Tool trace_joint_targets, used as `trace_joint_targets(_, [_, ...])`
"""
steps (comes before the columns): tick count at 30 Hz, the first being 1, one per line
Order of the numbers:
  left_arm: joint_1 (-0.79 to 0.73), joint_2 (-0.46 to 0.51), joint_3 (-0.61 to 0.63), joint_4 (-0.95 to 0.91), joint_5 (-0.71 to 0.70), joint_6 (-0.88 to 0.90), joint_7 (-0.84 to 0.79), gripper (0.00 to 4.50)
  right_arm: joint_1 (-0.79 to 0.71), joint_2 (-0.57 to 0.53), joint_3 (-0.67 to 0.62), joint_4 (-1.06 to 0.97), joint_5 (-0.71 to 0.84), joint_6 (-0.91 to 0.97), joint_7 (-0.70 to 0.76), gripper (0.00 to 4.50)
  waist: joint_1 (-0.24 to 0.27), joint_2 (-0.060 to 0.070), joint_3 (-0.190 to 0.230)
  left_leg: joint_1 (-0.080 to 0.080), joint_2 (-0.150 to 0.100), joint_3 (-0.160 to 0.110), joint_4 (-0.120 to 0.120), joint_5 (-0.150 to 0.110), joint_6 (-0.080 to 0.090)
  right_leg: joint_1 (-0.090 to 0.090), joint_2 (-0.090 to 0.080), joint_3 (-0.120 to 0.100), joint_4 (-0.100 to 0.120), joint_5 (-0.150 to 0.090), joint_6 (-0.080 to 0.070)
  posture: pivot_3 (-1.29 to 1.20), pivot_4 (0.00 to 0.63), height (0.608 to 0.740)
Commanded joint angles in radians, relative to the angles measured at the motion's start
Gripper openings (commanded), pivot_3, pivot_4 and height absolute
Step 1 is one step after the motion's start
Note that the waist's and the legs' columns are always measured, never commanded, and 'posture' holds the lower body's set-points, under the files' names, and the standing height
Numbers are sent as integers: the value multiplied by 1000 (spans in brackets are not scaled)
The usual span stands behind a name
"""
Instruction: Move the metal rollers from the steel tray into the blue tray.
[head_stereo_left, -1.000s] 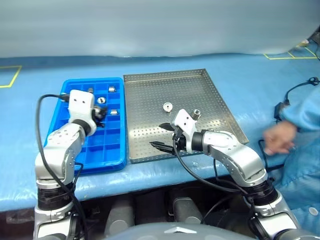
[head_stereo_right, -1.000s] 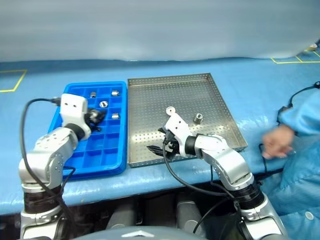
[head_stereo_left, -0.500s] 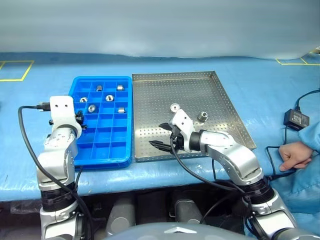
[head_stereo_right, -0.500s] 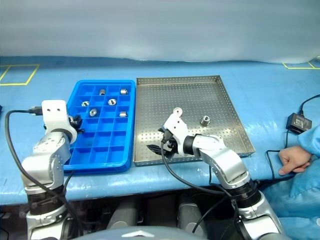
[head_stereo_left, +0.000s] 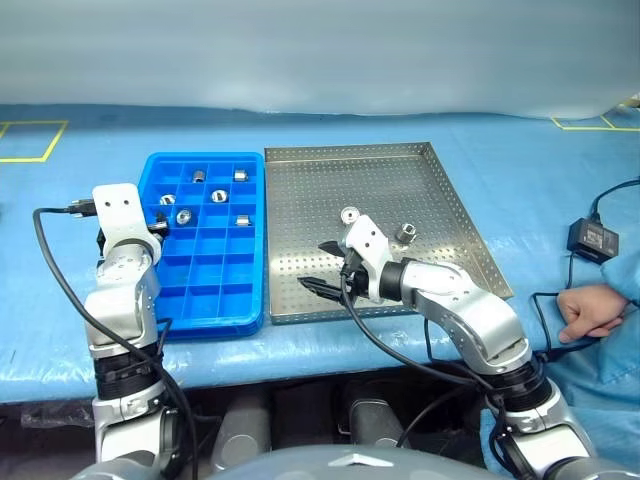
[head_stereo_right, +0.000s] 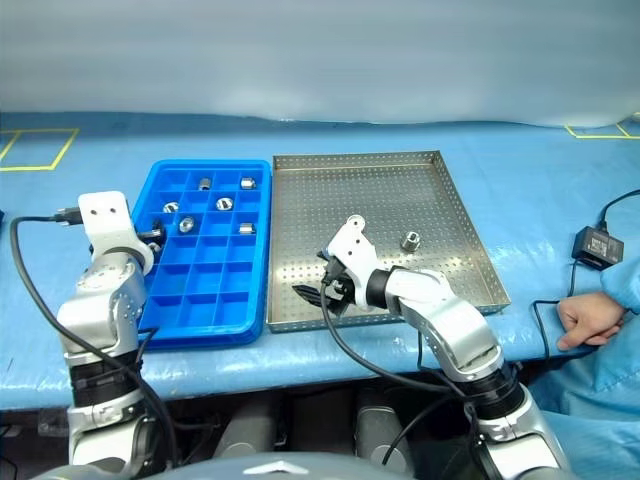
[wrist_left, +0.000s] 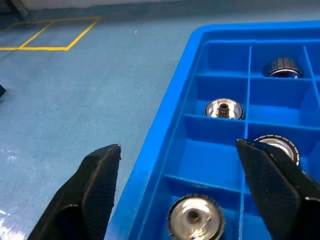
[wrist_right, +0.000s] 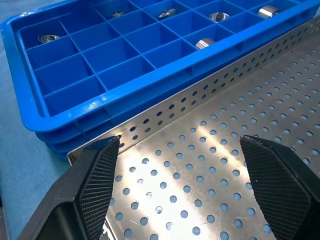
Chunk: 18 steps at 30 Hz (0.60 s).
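My left gripper should keep going to the steel tray (head_stereo_left: 428, 250) and close on another roller, as its open fingers are clear of the roller in the blue tray (wrist_left: 195, 218).
The blue tray (head_stereo_left: 205, 157) holds several metal rollers, among them one (head_stereo_left: 184, 215) near its left side. My left gripper (head_stereo_left: 158, 228) hovers at the tray's left rim. In the left wrist view its fingers (wrist_left: 102, 175) stand wide open with nothing between them, and a roller (wrist_left: 192, 217) lies in the compartment below. The steel tray (head_stereo_left: 400, 180) carries two rollers, one (head_stereo_left: 348, 214) near its middle and one (head_stereo_left: 405, 233) to the right. My right gripper (head_stereo_left: 320, 268) is open and empty over the steel tray's front left corner, a little in front of the nearer roller.
A person's hand (head_stereo_left: 585, 310) and blue sleeve rest on the table at the right edge. A black adapter (head_stereo_left: 592, 238) with its cable lies behind the hand. Blue cloth covers the table, with yellow tape marks at the far corners.
The head view has shifted. My left hand has swung from over the blue tray's middle out to its left rim. The right arm has kept still. The person's hand has drawn back.
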Motion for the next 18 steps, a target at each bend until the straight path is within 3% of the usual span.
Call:
trace_joint_targets(1, [-22,-18,-16,-37,-35,-63,-31,4097,1,1,-24,-43,-2,-9,-19,4070,-4,0,0,0,0,0,0,0,0,0,0,0,0,0,0,-9,150,740])
trace_joint_targets(7, [-44,-10,-211,-116,-280,-27,-402,4097,5,-68,-93,-86,-22,23,-59,4070,-7,0,0,-1,-1,0,2,0,0,0,-1,0,0,0,0,-50,150,740])
trace_joint_targets(13, [-141,81,-484,25,-242,-65,-592,4097,69,-196,-145,-153,-13,53,-19,4070,-36,0,0,0,-1,0,1,0,0,0,0,0,0,0,0,-100,150,740])
trace_joint_targets(18, [-205,67,-602,159,-231,-118,-695,4097,114,-191,-174,-187,-19,83,-79,4070,-72,1,0,1,0,0,0,0,0,-1,2,1,1,-1,-1,-174,150,740])
